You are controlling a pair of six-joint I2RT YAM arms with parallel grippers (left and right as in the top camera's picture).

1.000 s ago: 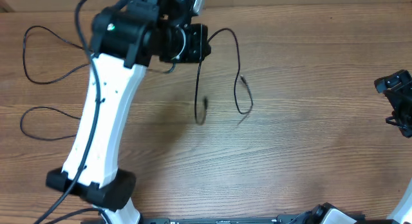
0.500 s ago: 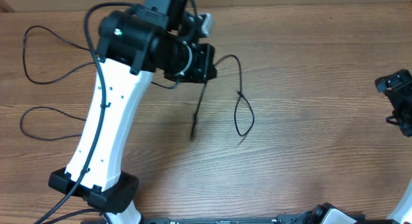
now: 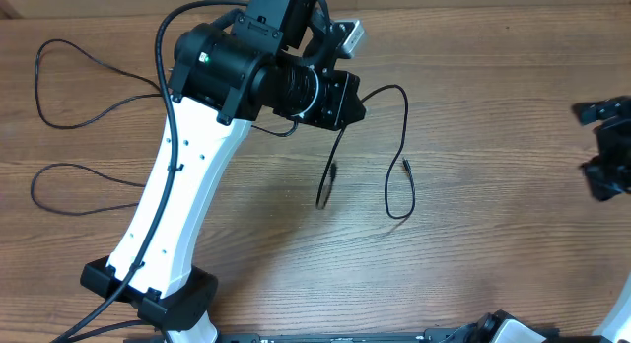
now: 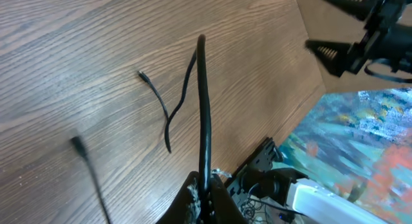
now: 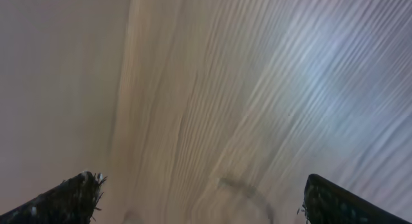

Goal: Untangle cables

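Observation:
My left gripper has the cable's arc hanging loose past it. My right gripper should hold the side of the arc while my left gripper takes the arc's top.
My left gripper hangs over the middle of the wooden table, shut on a thin black cable. In the left wrist view the fingers pinch that cable, which runs straight away from them. One end dangles below the gripper. The other part arcs right, drops and curls into a small loop ending in a plug tip. Two more cables lie at the far left, one above the other. My right gripper is at the right edge, open and empty over bare wood.
The left arm's white link and black base cross the left half of the table. Black hardware sits along the front edge. The table's far edge runs along the top.
My left gripper has swung right and toward the front, carrying the cable; its loop and dangling end have shifted right with it. The right gripper has barely moved.

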